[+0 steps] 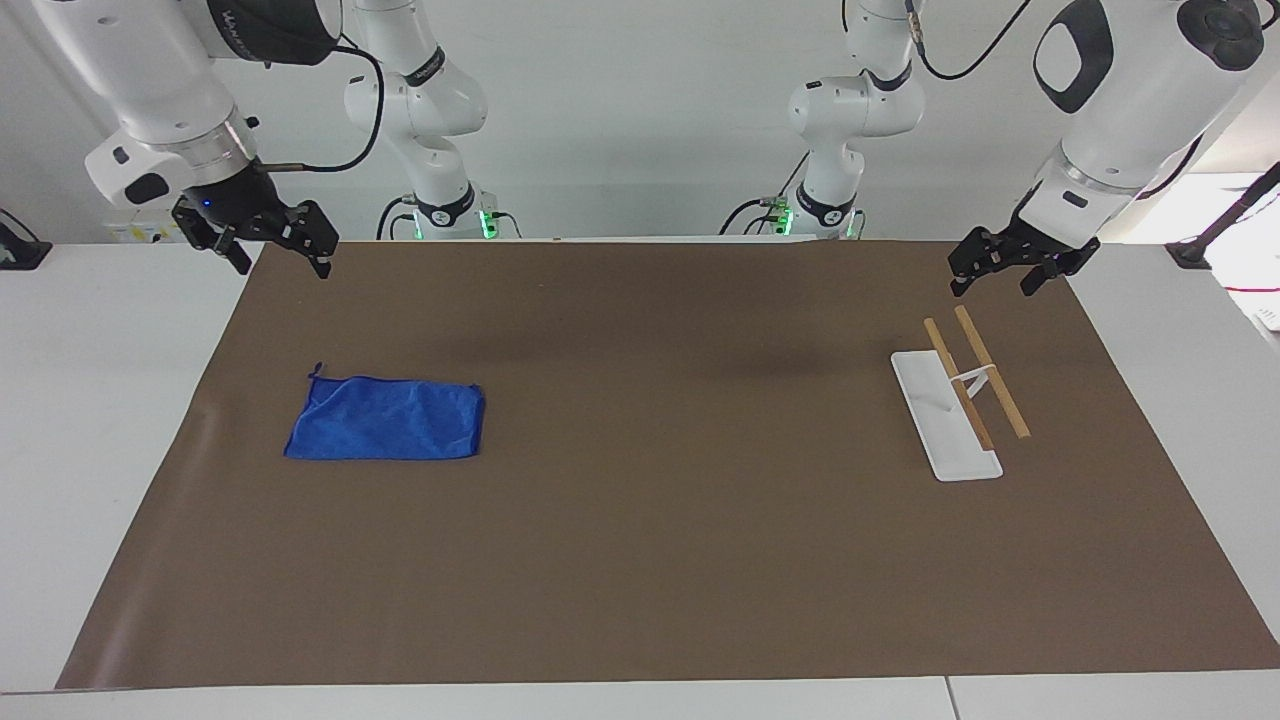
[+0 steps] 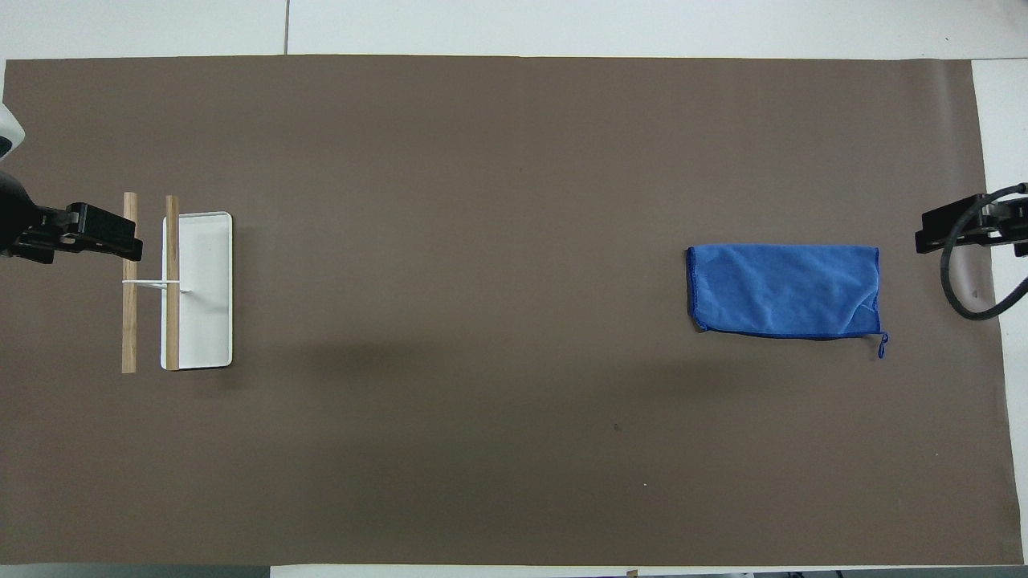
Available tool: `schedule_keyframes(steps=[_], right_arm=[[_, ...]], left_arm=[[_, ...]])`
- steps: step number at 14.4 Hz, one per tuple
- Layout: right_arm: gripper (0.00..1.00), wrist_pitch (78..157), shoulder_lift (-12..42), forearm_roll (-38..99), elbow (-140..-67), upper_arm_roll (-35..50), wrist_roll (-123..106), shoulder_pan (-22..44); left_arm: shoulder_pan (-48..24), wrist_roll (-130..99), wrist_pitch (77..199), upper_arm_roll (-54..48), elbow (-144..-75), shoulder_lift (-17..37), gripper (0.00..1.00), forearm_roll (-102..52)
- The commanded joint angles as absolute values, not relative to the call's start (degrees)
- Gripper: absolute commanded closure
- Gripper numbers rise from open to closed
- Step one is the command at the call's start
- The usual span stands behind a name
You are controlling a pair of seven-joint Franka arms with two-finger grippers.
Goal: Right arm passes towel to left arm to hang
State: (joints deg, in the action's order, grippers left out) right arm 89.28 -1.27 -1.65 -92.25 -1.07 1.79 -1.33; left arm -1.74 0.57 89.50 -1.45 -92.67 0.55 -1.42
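Note:
I see that the towel's hem (image 2: 875, 326) is thin and wavy near the towel's loop. I expect the blue towel (image 2: 785, 290) to hang down in soft folds when I lift it by one edge.
The blue towel (image 1: 387, 418) lies flat on the brown mat toward the right arm's end of the table, with a small loop (image 2: 883, 345) at one corner. My right gripper (image 1: 282, 262), with its looping cable and blue wrist light, hangs open and empty over the mat's edge, clear of the towel (image 2: 783, 291). Its tip (image 2: 952, 227) shows at the overhead view's border. My left gripper (image 1: 993, 283) hangs open and empty above the mat beside the rack, apart from it. It shows in the overhead view (image 2: 88, 234) over the outer wooden bar.
A white rack (image 1: 940, 425) with two wooden bars (image 1: 990, 372) stands toward the left arm's end of the table; the rack (image 2: 205, 321) is about as long as the towel. The brown mat (image 1: 650, 520) covers most of the white table.

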Motion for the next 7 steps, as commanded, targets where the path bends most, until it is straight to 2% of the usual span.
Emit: schedule_keyframes(steps=[1, 4, 7], right_arm=[[0.00, 96.5, -5.3, -0.9, -101.5, -1.0, 1.8, -1.8], [0.00, 113.1, -10.3, -0.9, -119.5, -1.0, 1.5, -1.4], [0.00, 122.1, -5.6, -0.9, -124.0, -1.0, 1.8, -0.3]], left_arm=[[-1.3, 1.2, 90.6, -1.7, -94.5, -1.0, 0.00, -0.5], [-1.3, 1.2, 90.6, -1.7, -94.5, -1.1, 0.00, -0.5], [-1.3, 1.2, 90.6, -1.7, -94.5, -1.1, 0.00, -0.5]])
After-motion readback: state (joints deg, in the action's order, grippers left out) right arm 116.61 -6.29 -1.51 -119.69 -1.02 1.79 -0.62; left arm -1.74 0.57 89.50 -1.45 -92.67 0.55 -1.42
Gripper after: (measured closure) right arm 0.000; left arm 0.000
